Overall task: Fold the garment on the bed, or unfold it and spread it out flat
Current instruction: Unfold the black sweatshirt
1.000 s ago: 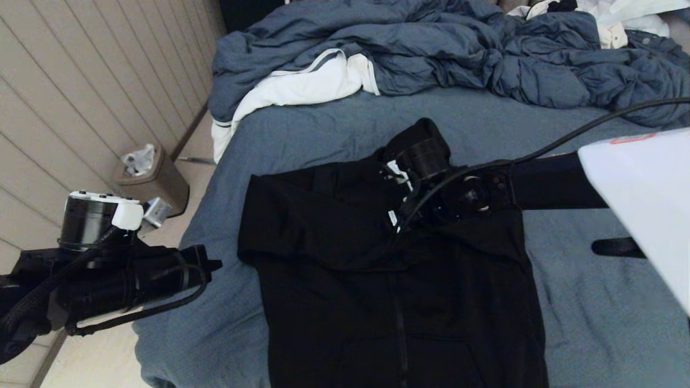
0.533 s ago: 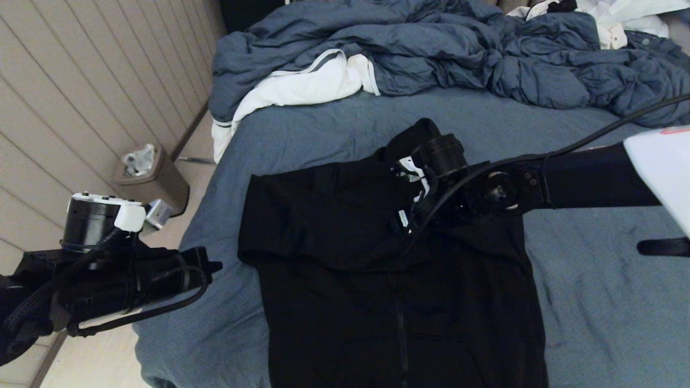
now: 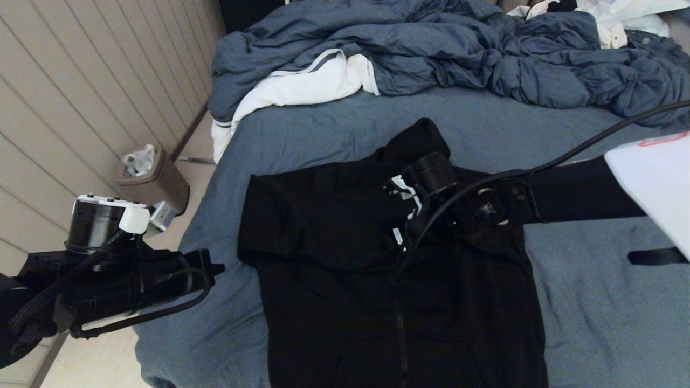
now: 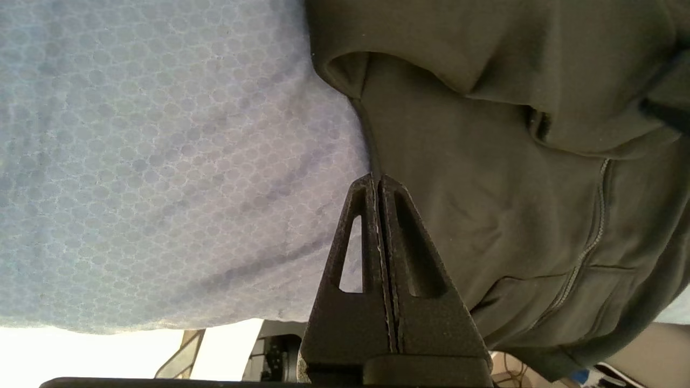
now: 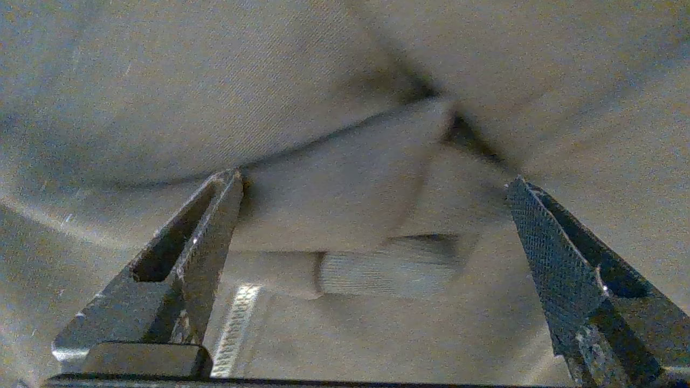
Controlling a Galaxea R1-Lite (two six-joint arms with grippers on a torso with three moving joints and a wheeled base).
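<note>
The ribbed cuff sits crumpled over the zip (image 5: 240,300) below my right gripper, so I should move that gripper away to let my left gripper shift the cuff (image 5: 388,272).
The black zip hoodie (image 3: 323,231) lies front up on the blue-grey bed (image 3: 323,129), hood toward the far side, with a sleeve folded across its chest. My right gripper (image 3: 396,215) reaches in from the right and hovers low over the upper chest. In the right wrist view the right gripper (image 5: 374,183) is open, with hoodie fabric (image 5: 323,81), a ribbed cuff (image 5: 388,264) and the zip (image 5: 237,318) lying between its fingers. My left gripper (image 3: 215,267) is held over the bed's left edge. In the left wrist view it (image 4: 375,180) is shut and empty, over the hoodie's edge (image 4: 485,161).
A rumpled blue-grey duvet (image 3: 431,48) fills the far side of the bed, with a white cloth with grey trim (image 3: 302,86) hanging over the left edge. A brown bin (image 3: 153,180) stands on the floor by the panelled wall at left.
My right arm drifted slightly right and away, then came back left and lower over the hoodie's chest. The left arm has barely moved, and the hoodie lies as before.
</note>
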